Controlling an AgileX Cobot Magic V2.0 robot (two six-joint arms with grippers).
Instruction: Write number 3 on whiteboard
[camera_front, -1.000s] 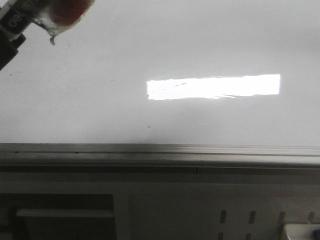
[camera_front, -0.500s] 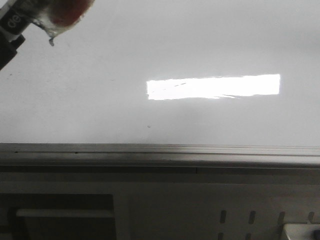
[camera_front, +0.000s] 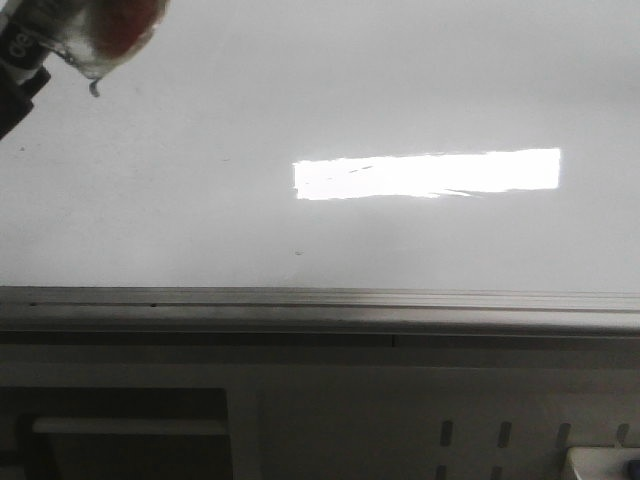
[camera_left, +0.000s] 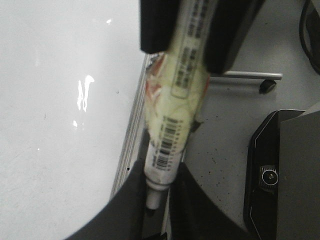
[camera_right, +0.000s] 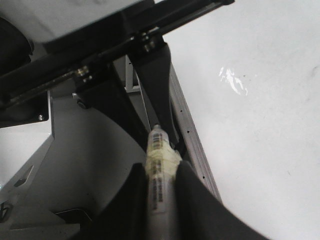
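Observation:
My left gripper should move out of the way before I write on the whiteboard (camera_front: 300, 95), because it covers the marker's nose end (camera_left: 159, 175) while my right gripper holds the marker's body.
The whiteboard (camera_front: 320, 90) is glossy white and fills most of the front view, with a grey metal rail (camera_front: 320, 305) along its near edge. No drawn number 3 shows on it, only a bright glare rectangle with faint specks. My left gripper (camera_left: 161, 170) is shut on a tape-wrapped marker (camera_left: 172, 115) whose tip points past the board's rail. That marker, with a red patch, shows at the top left of the front view (camera_front: 100, 30), its tip just above the board. My right gripper (camera_right: 161, 167) is shut on the same marker (camera_right: 159, 165) beside the board's rail (camera_right: 192, 145).
A black device (camera_left: 280, 170) lies on the grey speckled surface (camera_left: 220, 130) beside the board. The dark fingers of my left gripper show by the board's edge in the right wrist view. A white slotted frame (camera_front: 480, 420) lies below the rail in the front view.
In the front view the marker at the top left has shifted a little to the left and down. Nothing new is drawn on the board.

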